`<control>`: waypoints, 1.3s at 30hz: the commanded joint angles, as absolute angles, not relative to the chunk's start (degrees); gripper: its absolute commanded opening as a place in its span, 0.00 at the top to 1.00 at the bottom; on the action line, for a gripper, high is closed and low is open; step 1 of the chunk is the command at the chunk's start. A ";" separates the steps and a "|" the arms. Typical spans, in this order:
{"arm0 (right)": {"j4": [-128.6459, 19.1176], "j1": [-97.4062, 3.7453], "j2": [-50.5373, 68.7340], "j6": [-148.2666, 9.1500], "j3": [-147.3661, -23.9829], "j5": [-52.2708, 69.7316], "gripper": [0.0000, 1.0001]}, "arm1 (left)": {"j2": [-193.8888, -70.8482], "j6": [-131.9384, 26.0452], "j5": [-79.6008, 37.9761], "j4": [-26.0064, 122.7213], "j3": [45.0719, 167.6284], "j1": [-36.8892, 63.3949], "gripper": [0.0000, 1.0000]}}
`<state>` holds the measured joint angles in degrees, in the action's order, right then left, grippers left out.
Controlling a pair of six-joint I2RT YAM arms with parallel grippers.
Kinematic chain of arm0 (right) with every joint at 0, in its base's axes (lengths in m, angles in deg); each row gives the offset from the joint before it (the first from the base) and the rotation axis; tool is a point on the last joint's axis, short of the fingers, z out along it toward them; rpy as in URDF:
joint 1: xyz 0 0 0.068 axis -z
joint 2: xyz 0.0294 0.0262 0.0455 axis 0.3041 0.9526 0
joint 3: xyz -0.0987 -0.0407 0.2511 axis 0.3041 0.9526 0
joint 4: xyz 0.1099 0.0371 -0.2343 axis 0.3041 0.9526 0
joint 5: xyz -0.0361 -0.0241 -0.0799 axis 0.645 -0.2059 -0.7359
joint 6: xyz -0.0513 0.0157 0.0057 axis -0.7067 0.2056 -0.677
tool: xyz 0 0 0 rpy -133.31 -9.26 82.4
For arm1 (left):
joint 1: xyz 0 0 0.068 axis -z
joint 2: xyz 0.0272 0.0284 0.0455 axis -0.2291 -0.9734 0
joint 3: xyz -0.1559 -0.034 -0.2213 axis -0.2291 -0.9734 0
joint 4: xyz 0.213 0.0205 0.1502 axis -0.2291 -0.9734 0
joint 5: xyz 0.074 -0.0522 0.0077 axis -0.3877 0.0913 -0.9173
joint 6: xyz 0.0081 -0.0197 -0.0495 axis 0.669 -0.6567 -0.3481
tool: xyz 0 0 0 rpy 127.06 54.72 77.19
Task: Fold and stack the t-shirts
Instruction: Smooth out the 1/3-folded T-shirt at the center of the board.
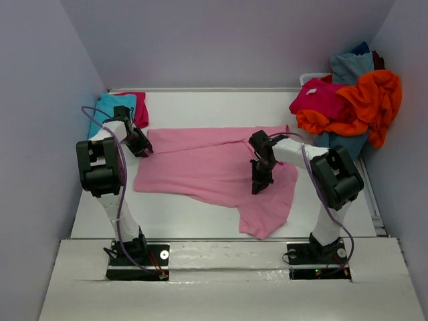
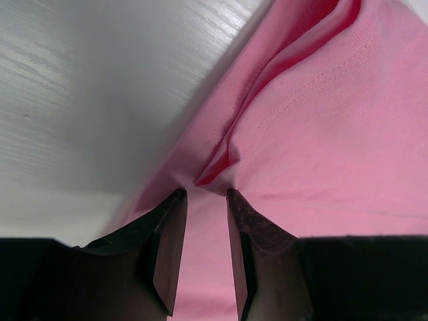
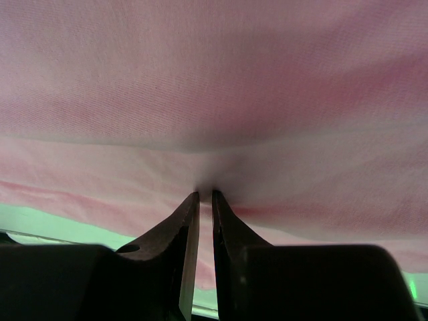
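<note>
The light pink t-shirt's puckered corner (image 2: 210,178) is just past the fingers of my left gripper. Next, I should close them on the folded edge (image 2: 231,159) and draw it to the left.
The light pink t-shirt (image 1: 200,167) lies spread across the middle of the table, one part trailing toward the front right. My left gripper (image 1: 143,148) is at its left edge. In the left wrist view the left gripper (image 2: 205,194) has its jaws still apart, just short of a puckered fold of the pink cloth (image 2: 321,134). My right gripper (image 1: 259,186) is over the shirt's right half. In the right wrist view the right gripper (image 3: 205,192) is shut on a pinch of pink cloth (image 3: 214,100), which pulls taut from the tips.
A turquoise t-shirt (image 1: 110,108) and a magenta one (image 1: 139,107) lie at the back left corner. At the back right a heap holds a magenta shirt (image 1: 319,97), an orange one (image 1: 374,100) and a grey-blue one (image 1: 351,65). Walls stand on three sides.
</note>
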<state>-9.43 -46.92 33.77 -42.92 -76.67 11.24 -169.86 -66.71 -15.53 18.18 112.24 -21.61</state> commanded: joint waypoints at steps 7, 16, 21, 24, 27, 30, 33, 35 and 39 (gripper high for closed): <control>-10.71 -47.32 36.47 -43.06 -73.59 9.61 0.81 | -170.96 -66.15 -14.48 18.74 113.90 -21.77 0.58; -10.80 -47.32 36.65 -43.15 -73.41 9.61 0.80 | -172.71 -66.15 -14.13 18.48 116.09 -21.77 0.59; -10.97 -47.32 36.56 -43.15 -73.23 9.70 0.81 | -172.80 -66.15 -14.13 18.66 116.45 -21.77 0.59; -11.06 -47.32 36.74 -43.24 -73.15 9.88 0.81 | -172.89 -66.24 -14.40 18.66 116.97 -21.77 0.59; -11.06 -47.32 36.74 -43.33 -73.23 9.88 0.81 | -173.50 -66.50 -13.87 18.74 117.50 -21.77 0.59; -10.97 -47.32 36.74 -43.41 -73.23 9.70 0.81 | -173.59 -66.68 -13.87 18.92 117.68 -21.77 0.60; -10.89 -47.32 36.65 -43.41 -73.15 9.70 0.81 | -174.03 -66.68 -13.61 19.10 118.11 -21.77 0.59; -11.06 -47.32 36.65 -43.41 -72.97 9.88 0.81 | -174.30 -66.68 -13.43 19.01 118.38 -21.77 0.60; -11.06 -47.32 36.65 -43.41 -72.88 9.88 0.81 | -174.38 -66.59 -12.55 19.36 118.56 -21.77 0.60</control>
